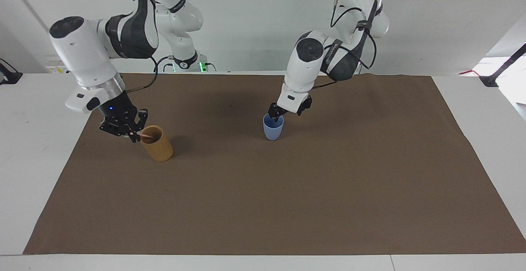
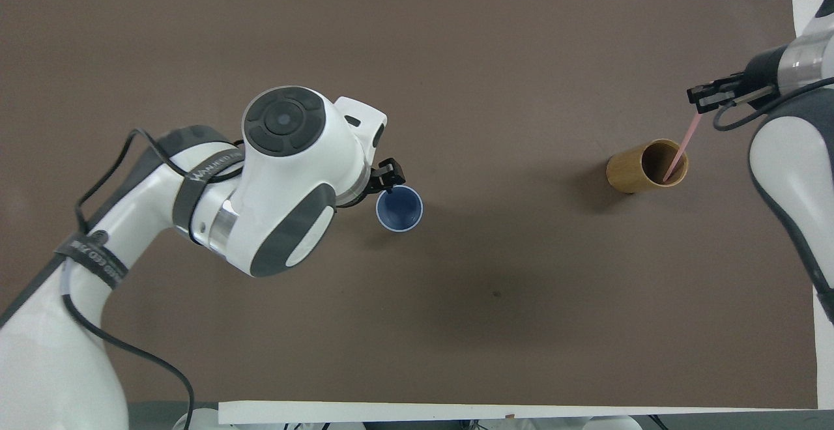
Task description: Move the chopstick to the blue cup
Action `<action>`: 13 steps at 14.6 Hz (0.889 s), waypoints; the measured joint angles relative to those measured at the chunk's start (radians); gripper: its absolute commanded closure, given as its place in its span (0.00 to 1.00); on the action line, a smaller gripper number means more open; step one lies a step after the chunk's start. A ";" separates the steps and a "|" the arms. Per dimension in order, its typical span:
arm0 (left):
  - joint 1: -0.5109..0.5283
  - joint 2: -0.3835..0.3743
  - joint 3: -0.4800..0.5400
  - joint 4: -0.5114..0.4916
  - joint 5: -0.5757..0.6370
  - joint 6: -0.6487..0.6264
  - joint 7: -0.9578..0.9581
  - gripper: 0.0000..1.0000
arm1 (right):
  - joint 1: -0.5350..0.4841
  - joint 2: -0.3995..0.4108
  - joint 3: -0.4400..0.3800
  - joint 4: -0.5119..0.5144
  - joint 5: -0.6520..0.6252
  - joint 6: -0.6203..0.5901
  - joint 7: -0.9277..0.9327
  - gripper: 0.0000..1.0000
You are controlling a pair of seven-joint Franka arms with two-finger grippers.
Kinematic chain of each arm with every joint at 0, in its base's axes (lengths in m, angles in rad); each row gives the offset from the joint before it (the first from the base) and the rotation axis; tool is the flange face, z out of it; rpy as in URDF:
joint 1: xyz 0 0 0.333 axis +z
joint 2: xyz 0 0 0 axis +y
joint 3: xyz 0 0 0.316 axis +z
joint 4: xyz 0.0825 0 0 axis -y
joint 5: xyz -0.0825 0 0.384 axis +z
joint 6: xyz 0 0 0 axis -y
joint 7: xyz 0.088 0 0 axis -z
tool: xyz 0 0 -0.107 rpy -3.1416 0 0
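My left gripper is crowding the blue cup's rim (image 2: pixel 400 187). Next, I move that gripper away from the cup before my right gripper brings the chopstick (image 2: pixel 682 148) over.
The blue cup (image 1: pixel 273 130) stands upright near the mat's middle; it also shows in the overhead view (image 2: pixel 399 209), and nothing shows inside it. My left gripper (image 1: pixel 276 115) is at the cup's rim on the side farther from the robots, seen from above (image 2: pixel 389 181) at the rim's edge. My right gripper (image 1: pixel 132 133) is shut on the top of one pale pink chopstick (image 1: pixel 144 136). The chopstick (image 2: pixel 681 146) slants down into the tan holder (image 1: pixel 158 150), its lower end still inside. The gripper (image 2: pixel 698 101) is up beside the holder (image 2: pixel 625 169).
A brown mat (image 1: pixel 287 201) covers most of the white table (image 1: pixel 33 139). The tan holder stands toward the right arm's end, a little farther from the robots than the blue cup. Only the cup and the holder stand on the mat.
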 measured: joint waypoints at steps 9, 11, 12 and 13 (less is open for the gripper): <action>0.633 -0.113 0.023 0.037 0.051 -0.089 0.905 0.00 | 0.230 -0.028 0.074 0.342 -0.006 -0.299 0.336 0.99; 0.639 -0.110 0.018 0.037 0.051 -0.098 0.899 0.00 | 0.331 -0.022 0.078 0.312 -0.011 -0.290 0.558 0.99; 0.635 -0.110 0.008 0.042 0.051 -0.108 0.871 0.00 | 0.377 -0.028 0.079 0.283 -0.012 -0.264 0.644 0.98; 0.626 -0.109 0.001 0.058 0.051 -0.129 0.842 0.00 | 0.421 -0.040 0.081 0.239 -0.014 -0.217 0.714 0.98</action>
